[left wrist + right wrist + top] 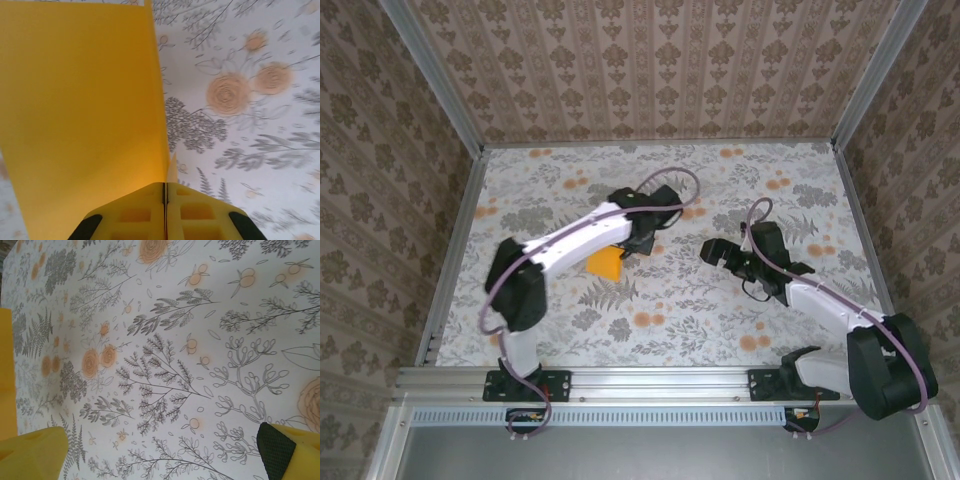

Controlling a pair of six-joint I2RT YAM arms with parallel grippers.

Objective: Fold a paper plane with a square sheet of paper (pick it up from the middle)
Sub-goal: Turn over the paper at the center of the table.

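Observation:
My left gripper should first lay the sheet flat within both grippers' reach [663, 266], since it holds the folded sheet by its open edges [160, 100], away from my right gripper.
The square sheet of paper [80, 100] is orange-yellow and folded along a crease, rising as a broad flap from my left gripper [166, 192], whose yellow jaws are shut on its fold. From above, the paper [605, 265] shows as a small orange patch below the left gripper [628, 248], near the table's middle. My right gripper [713, 250] stands open about a hand's width to the right of it, with nothing between its fingers. In the right wrist view the right gripper [160, 457] has its fingertips [35, 455] wide apart over bare cloth, and the sheet [5, 370] shows as a strip at the left edge. The paper plane is not yet made.
A floral cloth [660, 310] with grey ferns and orange flower spots covers the table. Patterned walls enclose it at the back and both sides, with metal rails [450, 270] along the edges. The arm bases sit at the near edge [650, 382].

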